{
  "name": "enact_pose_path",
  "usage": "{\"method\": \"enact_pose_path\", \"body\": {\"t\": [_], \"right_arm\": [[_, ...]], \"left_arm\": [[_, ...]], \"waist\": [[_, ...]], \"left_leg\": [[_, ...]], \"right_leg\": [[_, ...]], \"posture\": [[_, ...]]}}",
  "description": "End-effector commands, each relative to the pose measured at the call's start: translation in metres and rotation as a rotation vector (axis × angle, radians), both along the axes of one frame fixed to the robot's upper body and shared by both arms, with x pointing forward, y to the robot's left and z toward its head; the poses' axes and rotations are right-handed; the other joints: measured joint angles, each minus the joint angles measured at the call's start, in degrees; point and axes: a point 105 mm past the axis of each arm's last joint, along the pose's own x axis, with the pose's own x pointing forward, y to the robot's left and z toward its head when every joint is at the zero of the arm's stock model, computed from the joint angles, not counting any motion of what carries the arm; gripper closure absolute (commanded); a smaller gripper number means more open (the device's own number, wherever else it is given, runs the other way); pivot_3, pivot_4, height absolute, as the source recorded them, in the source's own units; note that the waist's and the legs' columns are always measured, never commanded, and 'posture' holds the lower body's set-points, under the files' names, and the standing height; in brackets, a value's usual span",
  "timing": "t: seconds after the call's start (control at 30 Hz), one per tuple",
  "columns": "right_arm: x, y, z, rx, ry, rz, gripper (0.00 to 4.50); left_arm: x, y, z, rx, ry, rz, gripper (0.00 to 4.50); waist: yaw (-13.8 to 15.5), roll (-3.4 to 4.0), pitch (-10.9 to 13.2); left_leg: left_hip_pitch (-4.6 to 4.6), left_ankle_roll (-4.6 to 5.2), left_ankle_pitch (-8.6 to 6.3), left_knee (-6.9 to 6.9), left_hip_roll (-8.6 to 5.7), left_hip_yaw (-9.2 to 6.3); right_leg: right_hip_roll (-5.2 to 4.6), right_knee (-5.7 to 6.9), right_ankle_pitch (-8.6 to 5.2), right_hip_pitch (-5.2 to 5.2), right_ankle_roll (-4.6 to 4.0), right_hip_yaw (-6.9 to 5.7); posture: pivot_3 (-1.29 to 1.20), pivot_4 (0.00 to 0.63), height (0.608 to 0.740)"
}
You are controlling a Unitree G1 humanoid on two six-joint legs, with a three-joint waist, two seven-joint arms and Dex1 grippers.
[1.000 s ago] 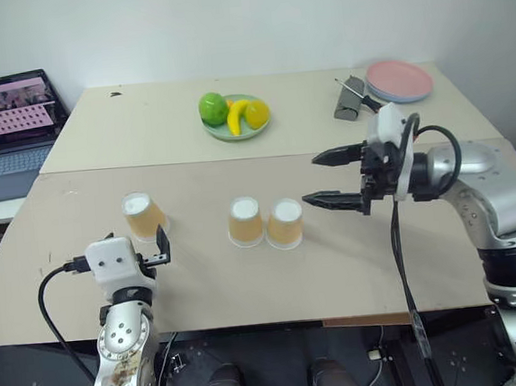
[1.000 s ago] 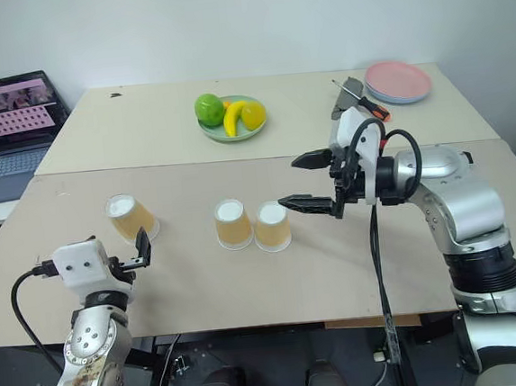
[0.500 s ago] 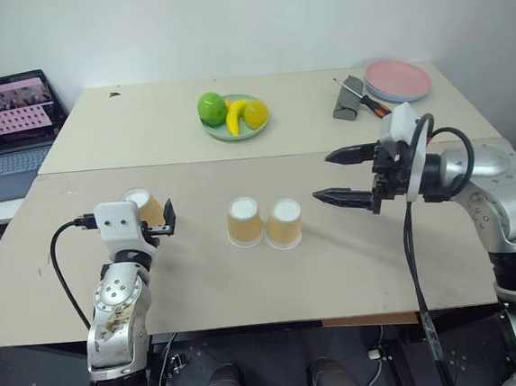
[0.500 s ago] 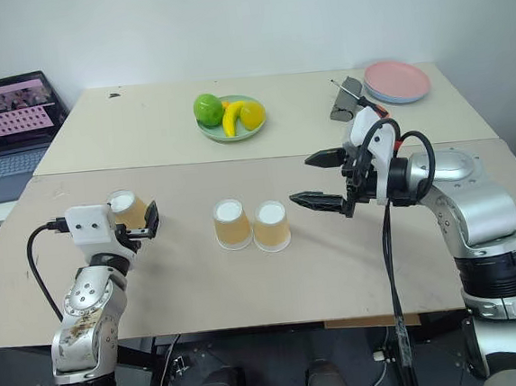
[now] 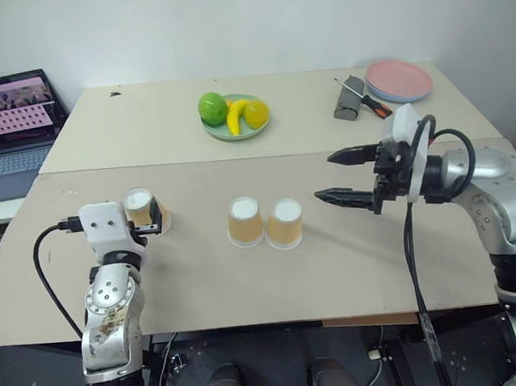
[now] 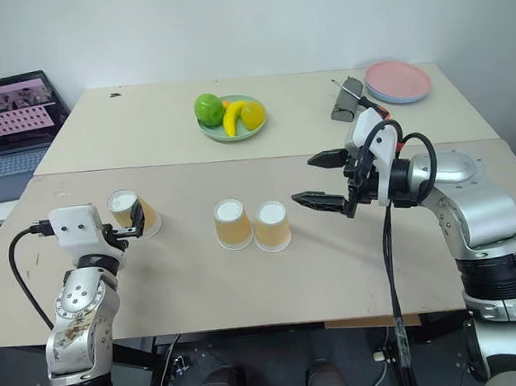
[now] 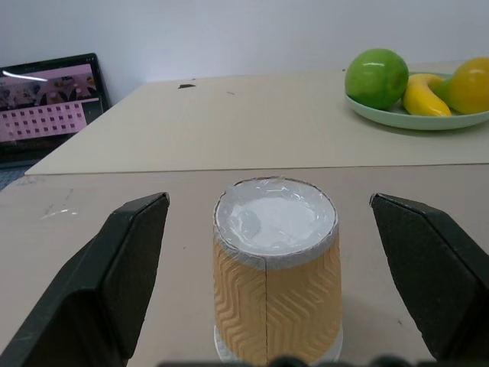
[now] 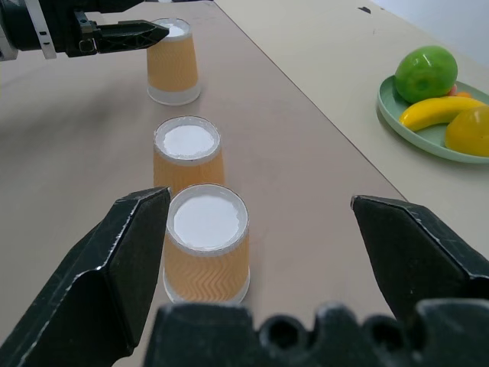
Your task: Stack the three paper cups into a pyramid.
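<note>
The middle cups [image 5: 265,223] touch, and their flat white bases are level. The third cup [image 5: 138,201] will therefore stay steady across both when I put it there.
Three paper cups stand upside down on the near table. Two of them [image 5: 245,222] [image 5: 285,224] sit side by side in the middle, touching. The third cup [image 5: 142,210] stands alone at the left, its white base up. My left gripper [image 7: 271,260] is open around this cup, one finger [image 7: 114,267] on each side with a gap to the cup's wall. My right gripper [image 5: 324,177] hangs open a little to the right of the middle pair, pointing at them with nothing between its fingers.
On the far table are a green plate of fruit [image 5: 236,114], stacked pink plates [image 5: 399,79] and a grey tool [image 5: 351,100]. A laptop [image 5: 12,124] sits on a side table at the far left.
My left gripper has come forward from near the table's front edge, and its open fingers now straddle the left cup. The right gripper has moved a little to the right, away from the middle cups, which have stayed in place.
</note>
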Motion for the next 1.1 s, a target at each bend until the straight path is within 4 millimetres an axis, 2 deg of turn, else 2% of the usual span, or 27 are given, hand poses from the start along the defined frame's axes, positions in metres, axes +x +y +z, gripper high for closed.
{"method": "enact_pose_path", "body": {"t": [0.03,0.23,0.57,0.67,0.93,1.03,1.1], "right_arm": [[-0.006,0.002,0.012,0.017,-0.046,0.024,0.06],[-0.006,0.001,0.012,0.021,-0.048,0.019,0.06],[-0.005,0.000,0.009,0.014,-0.052,0.004,0.06],[-0.006,0.001,0.010,0.017,-0.054,0.007,0.06],[-0.005,-0.001,0.010,0.016,-0.057,-0.009,0.06],[-0.005,-0.001,0.008,0.013,-0.055,-0.012,0.00],[-0.005,0.001,0.007,0.011,-0.052,-0.010,0.00]], "left_arm": [[0.003,0.002,-0.005,-0.043,0.027,-0.016,0.00],[0.008,-0.002,-0.009,-0.048,0.045,-0.047,0.00],[0.035,-0.008,0.003,-0.022,0.043,-0.121,0.00],[0.042,-0.013,0.001,-0.026,0.071,-0.146,0.00],[0.043,-0.014,-0.002,-0.032,0.080,-0.150,0.00],[0.042,-0.014,-0.001,-0.029,0.074,-0.153,0.76],[0.043,-0.014,0.000,-0.010,0.076,-0.156,1.49]], "waist": [[0.0,0.00,0.0],[0.0,0.00,0.0],[0.0,0.00,0.0],[0.0,0.00,0.0],[0.0,0.00,0.0],[0.0,0.00,0.0],[0.0,0.00,0.0]], "left_leg": [[0.00,0.00,0.00,0.00,0.00,0.00],[-0.01,0.00,0.00,0.00,0.00,0.00],[-0.01,-0.01,0.01,0.00,0.00,-0.01],[-0.02,-0.01,0.01,0.00,-0.01,0.00],[-0.02,-0.01,0.01,0.00,0.00,-0.01],[-0.02,-0.01,0.01,0.00,-0.01,-0.01],[-0.02,-0.01,0.01,0.00,0.00,-0.01]], "right_leg": [[0.00,0.00,0.00,0.00,0.00,0.00],[0.00,-0.01,0.00,0.00,0.00,0.00],[0.01,0.00,0.00,-0.01,0.00,-0.01],[-0.01,0.00,0.00,0.00,0.00,-0.01],[0.00,0.01,0.00,-0.02,0.00,-0.01],[0.00,0.01,0.00,-0.01,0.00,-0.01],[0.00,0.01,0.00,-0.02,0.00,-0.01]], "posture": [[0.00,0.150,0.740],[0.00,0.150,0.740],[0.00,0.150,0.740],[0.00,0.150,0.740],[0.00,0.150,0.740],[0.00,0.150,0.740],[0.00,0.150,0.740]]}}
